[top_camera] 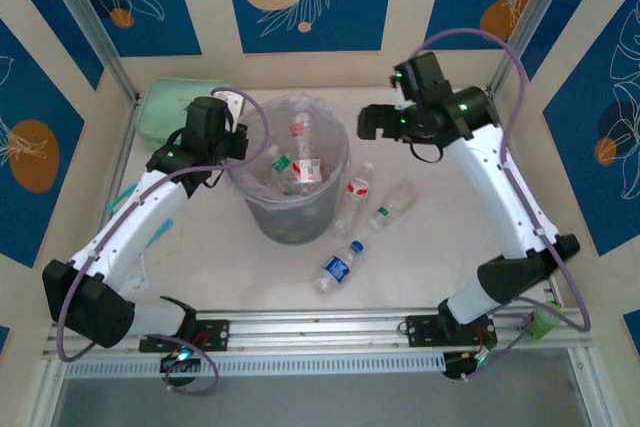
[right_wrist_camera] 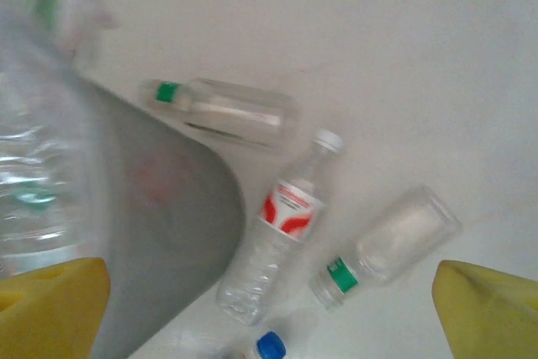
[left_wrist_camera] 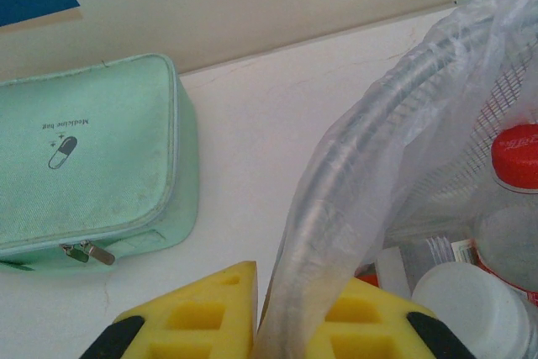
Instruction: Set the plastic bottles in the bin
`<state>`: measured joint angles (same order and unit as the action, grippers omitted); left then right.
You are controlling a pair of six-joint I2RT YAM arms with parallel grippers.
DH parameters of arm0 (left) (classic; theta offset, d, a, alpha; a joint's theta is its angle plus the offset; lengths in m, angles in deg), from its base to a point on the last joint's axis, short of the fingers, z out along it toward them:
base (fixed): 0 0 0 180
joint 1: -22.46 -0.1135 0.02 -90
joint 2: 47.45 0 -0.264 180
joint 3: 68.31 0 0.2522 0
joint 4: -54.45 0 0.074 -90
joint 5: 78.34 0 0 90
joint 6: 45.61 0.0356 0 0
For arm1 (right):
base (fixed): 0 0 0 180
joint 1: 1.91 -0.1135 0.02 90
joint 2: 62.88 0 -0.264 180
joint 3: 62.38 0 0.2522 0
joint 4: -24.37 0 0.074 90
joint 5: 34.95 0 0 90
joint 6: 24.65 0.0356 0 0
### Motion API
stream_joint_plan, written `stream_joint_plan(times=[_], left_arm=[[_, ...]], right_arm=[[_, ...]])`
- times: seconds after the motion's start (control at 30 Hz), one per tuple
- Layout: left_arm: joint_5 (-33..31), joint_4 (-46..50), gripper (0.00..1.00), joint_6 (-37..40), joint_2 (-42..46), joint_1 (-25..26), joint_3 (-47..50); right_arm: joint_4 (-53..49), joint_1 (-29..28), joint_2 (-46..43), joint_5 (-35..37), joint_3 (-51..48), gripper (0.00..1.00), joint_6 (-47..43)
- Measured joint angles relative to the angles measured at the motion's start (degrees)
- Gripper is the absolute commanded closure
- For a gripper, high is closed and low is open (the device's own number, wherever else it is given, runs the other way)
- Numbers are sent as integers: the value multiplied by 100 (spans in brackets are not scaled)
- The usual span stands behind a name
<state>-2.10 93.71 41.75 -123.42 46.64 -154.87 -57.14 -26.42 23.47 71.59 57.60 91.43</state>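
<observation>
The outer green-banded bottle (top_camera: 394,205) is clear of the red-labelled bottle, so my right gripper should keep going down toward the capless end (top_camera: 407,190) until its open fingers are on both sides of it.
The bin (top_camera: 290,209), a grey bucket lined with a clear bag, stands mid-table with several plastic bottles (top_camera: 300,162) inside. My left gripper (top_camera: 236,143) sits at its left rim. In the left wrist view its yellow fingers (left_wrist_camera: 197,321) close on the bin's rim and bag (left_wrist_camera: 336,199). My right gripper (top_camera: 372,123) hovers open to the right of the bin. Below it lie a red-labelled bottle (right_wrist_camera: 277,224), a green-banded bottle (right_wrist_camera: 387,245), another green-banded bottle (right_wrist_camera: 223,111) and a blue-capped bottle (right_wrist_camera: 271,346). On the table I see the red-labelled (top_camera: 352,197), green-banded (top_camera: 393,205) and blue-capped (top_camera: 338,267) bottles.
A mint-green zip pouch (top_camera: 175,112) (left_wrist_camera: 84,166) lies at the back left, close behind my left gripper. Walls and metal posts enclose the table on three sides. Some flat packets lie by the left arm (top_camera: 150,237).
</observation>
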Motion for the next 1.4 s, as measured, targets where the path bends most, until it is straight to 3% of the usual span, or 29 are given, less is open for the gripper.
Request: stream_joint_plan(times=[0.23, 0.47, 0.8, 1.17, 1.4], left_arm=[[0, -2, 100, 0, -2, 0, 0], [0, -7, 100, 0, -17, 0, 0], [-2, -9, 100, 2, -17, 0, 0], [-7, -4, 100, 17, 0, 2, 0], [-13, -2, 100, 20, 0, 2, 0]], right_arm=[[649, 1204, -605, -461, -1991, 1, 791], [1261, 1456, -417, -518, -3432, 1, 1613], [2339, 1480, 446, -883, -4218, 1, 2612], [3082, 1530, 922, -1108, -4496, 0, 3121], [3296, 1554, 1128, -1169, -4601, 9, 3250]])
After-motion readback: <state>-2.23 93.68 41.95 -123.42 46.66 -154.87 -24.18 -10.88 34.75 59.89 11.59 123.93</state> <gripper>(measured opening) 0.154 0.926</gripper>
